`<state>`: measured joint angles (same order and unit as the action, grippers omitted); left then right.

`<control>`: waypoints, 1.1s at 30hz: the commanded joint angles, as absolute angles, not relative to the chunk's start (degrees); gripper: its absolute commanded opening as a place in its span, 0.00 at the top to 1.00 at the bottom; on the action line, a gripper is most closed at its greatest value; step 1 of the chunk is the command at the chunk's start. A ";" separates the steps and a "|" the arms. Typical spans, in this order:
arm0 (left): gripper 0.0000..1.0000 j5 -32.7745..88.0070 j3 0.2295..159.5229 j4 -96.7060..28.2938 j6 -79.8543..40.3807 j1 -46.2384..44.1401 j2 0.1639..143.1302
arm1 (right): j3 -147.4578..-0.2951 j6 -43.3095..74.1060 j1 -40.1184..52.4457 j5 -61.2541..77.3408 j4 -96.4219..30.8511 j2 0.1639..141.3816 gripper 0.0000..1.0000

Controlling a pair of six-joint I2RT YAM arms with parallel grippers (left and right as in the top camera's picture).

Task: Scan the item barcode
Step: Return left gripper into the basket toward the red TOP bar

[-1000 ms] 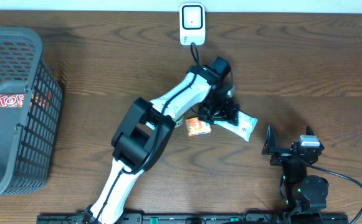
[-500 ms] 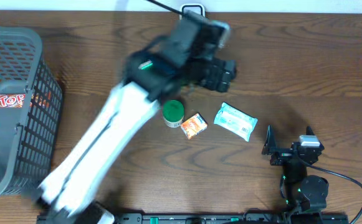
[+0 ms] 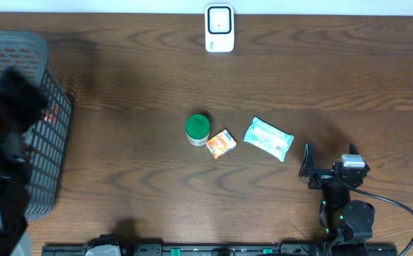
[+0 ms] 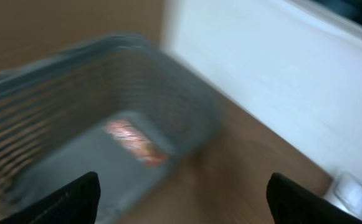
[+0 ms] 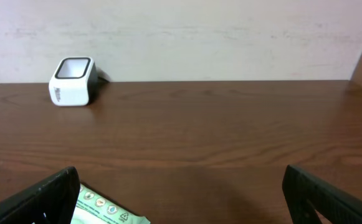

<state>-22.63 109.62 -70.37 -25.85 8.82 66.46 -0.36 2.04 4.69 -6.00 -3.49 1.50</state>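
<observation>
The red and white packet [image 4: 136,142] is by itself on the grey basket's bottom [image 4: 81,167], so my left gripper should stay open and keep going down until its fingers are on both sides of the packet.
Three items lie mid-table: a green round tub [image 3: 197,127], a small orange packet [image 3: 222,143] and a pale green wipes packet [image 3: 268,138], whose corner [image 5: 103,210] shows by my right fingers. The white barcode scanner [image 3: 219,28] stands at the table's far edge, and the right wrist view has the scanner [image 5: 72,81] at upper left. My left gripper [image 4: 184,199] is open and empty, blurred in motion over the grey basket [image 4: 75,53]. My right gripper [image 3: 328,158] rests open at the front right, near the wipes packet but apart from it.
The grey mesh basket [image 3: 46,163] stands at the table's left edge, with a red and white packet [image 4: 134,140] lying inside it. A pale wall runs behind the scanner. A dark rail lines the table's front edge.
My left arm has swung from over the items in the middle across to the far left above the basket, empty. The three items lie still. The right arm has not moved.
</observation>
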 commanded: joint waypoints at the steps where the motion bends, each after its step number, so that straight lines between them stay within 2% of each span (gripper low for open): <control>1: 0.14 -21.65 108.68 -72.34 -32.32 20.01 69.23 | -0.32 1.19 5.02 -6.11 -3.66 1.41 0.01; 6: 0.14 -7.77 108.22 -73.91 -34.85 31.48 76.82 | -0.32 1.19 5.02 -6.11 -3.66 1.41 0.01; 10: 0.14 -6.02 108.22 -74.02 -34.50 34.61 85.08 | -0.32 1.19 5.02 -6.11 -3.66 1.41 0.01; 21: 0.14 -5.98 108.22 -70.43 -30.65 35.33 106.37 | -0.32 1.19 5.02 -6.11 -3.66 1.41 0.01; 33: 0.14 -5.93 108.22 -59.99 -35.09 35.33 118.30 | -0.32 1.19 5.02 -6.11 -3.66 1.41 0.01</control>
<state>-5.87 108.33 -61.30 -33.61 35.14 116.22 -0.36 2.04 4.69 -6.00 -3.46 1.50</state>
